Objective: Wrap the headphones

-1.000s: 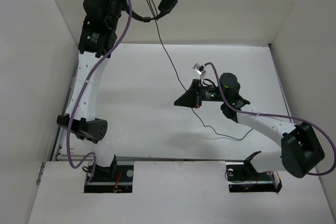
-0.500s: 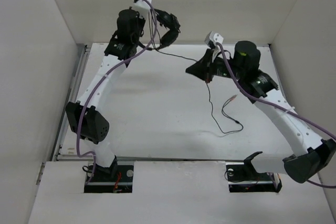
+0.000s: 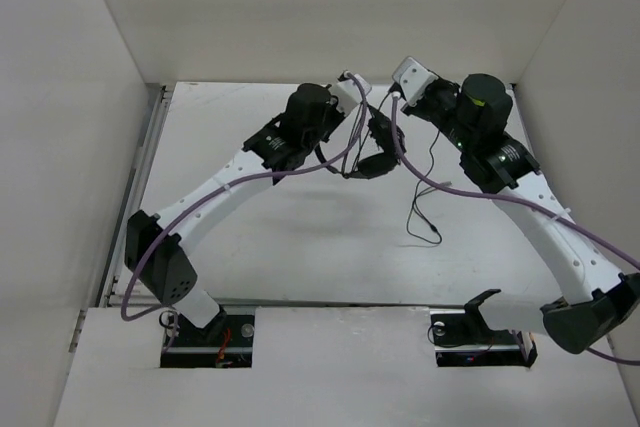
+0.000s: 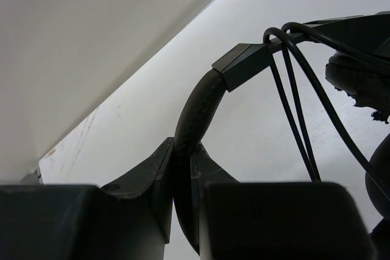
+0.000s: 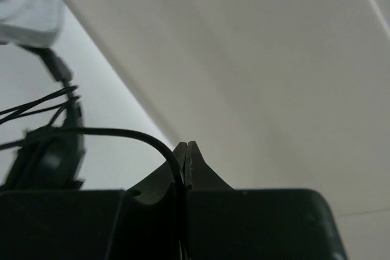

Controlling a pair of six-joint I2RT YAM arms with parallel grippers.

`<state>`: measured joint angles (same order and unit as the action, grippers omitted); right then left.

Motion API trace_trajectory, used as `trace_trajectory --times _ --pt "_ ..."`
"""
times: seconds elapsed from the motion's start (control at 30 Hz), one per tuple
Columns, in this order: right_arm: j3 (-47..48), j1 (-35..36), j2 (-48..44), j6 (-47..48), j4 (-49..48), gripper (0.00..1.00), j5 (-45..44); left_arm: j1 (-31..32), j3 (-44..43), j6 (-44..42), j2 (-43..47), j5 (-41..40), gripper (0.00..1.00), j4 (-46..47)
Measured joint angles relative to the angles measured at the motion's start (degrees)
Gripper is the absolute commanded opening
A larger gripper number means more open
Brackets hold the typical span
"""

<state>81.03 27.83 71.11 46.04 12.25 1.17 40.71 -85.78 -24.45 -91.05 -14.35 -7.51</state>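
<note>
Parts of the cable [image 4: 292, 114] loop across the headband [image 4: 341, 30] in the robot's left gripper, so the right gripper should go on pulling the cable around the headband until the cable meets those parts.
The black headphones [image 3: 377, 150] hang above the middle of the table. My left gripper [image 3: 325, 109] is shut on the curved headband [image 4: 196, 111]. In the left wrist view [image 4: 183, 147] the band runs up from between the jaws. Cable strands [image 4: 294, 120] cross it near an earcup [image 4: 359, 76]. My right gripper [image 3: 412, 105] sits just right of the headphones, shut on the thin black cable [image 5: 122, 132], which enters its closed jaws [image 5: 186, 145]. The blurred earcup [image 5: 52, 156] shows at left. The rest of the cable [image 3: 424, 219] hangs down to the table in a loop.
White walls enclose the table [image 3: 250, 237] on the left, back and right. Thick purple robot cables [image 3: 440, 185] run along both arms. The arm bases [image 3: 205, 332] stand at the near edge.
My left arm has swung the headphones down from the back wall to the middle. My right gripper has moved back and right with the cable. The loose loop on the table is shorter.
</note>
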Motion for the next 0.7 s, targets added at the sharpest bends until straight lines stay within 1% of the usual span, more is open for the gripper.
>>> trace_trajectory --times 0.17,0.33,0.57,0.7 --pt "-1.22 -0.26 1.62 2.86 -5.46 0.00 -2.45 5.03 -0.09 -0.15 4.85 3.43 0.00 -0.48" --pt "-1.18 -2.56 4.20 0.07 -7.56 0.00 -1.86 8.09 -2.51 0.33 6.86 6.82 0.00 -3.23" --pt "-0.96 -8.46 7.26 -6.80 -7.80 0.00 -0.35 7.34 -5.88 1.42 7.32 9.07 0.00 -5.33" --pt "0.00 -9.90 7.72 -9.77 -7.80 0.01 0.59 6.19 -5.90 2.01 7.89 9.68 0.00 -5.68"
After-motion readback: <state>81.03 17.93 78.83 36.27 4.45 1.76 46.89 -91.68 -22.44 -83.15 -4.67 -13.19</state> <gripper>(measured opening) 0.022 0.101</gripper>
